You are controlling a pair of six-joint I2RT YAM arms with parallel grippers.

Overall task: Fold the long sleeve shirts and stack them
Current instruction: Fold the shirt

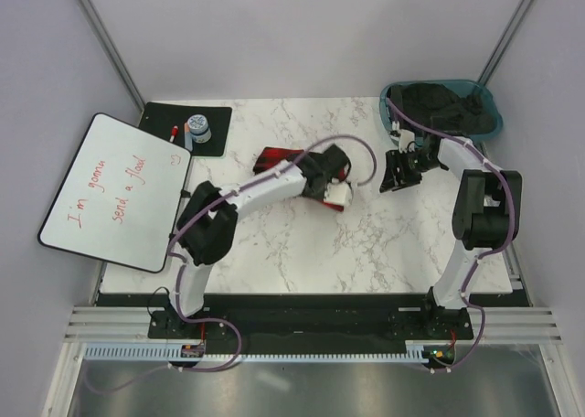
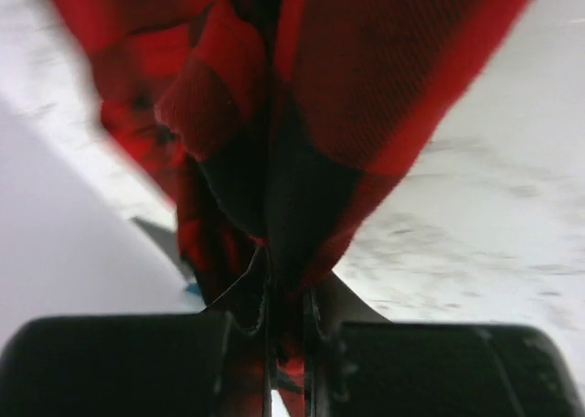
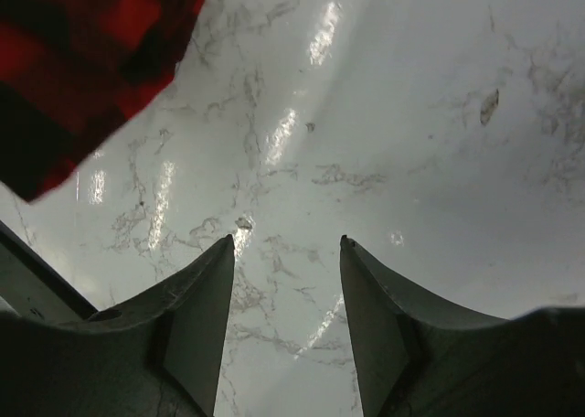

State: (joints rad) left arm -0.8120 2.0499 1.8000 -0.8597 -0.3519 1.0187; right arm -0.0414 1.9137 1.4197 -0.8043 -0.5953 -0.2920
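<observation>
The shirt bunches up [image 1: 276,158] around the fold that my left gripper holds. Next, I put it down, take hold again near the shirt's collar and pull it straight with both grippers.
One long sleeve shirt [image 1: 272,157], a red-and-black check flannel, is bunched up at the middle of the marble table [image 1: 302,243]. My left gripper [image 1: 331,185] is shut on a fold of it. In the left wrist view the cloth [image 2: 302,115] hangs out from between the closed jaws of that gripper [image 2: 288,312]. My right gripper [image 1: 399,172] hovers just right of the shirt, apart from it. It stands open in its own view [image 3: 287,243] with only bare marble between the fingers. A corner of the shirt [image 3: 82,60] shows at the upper left there.
A teal bin [image 1: 487,97] holding dark clothing stands at the back right, close behind the right arm. A whiteboard [image 1: 114,193] with red writing overhangs the left edge. Behind it lies a black mat [image 1: 164,117] with a small jar [image 1: 198,129].
</observation>
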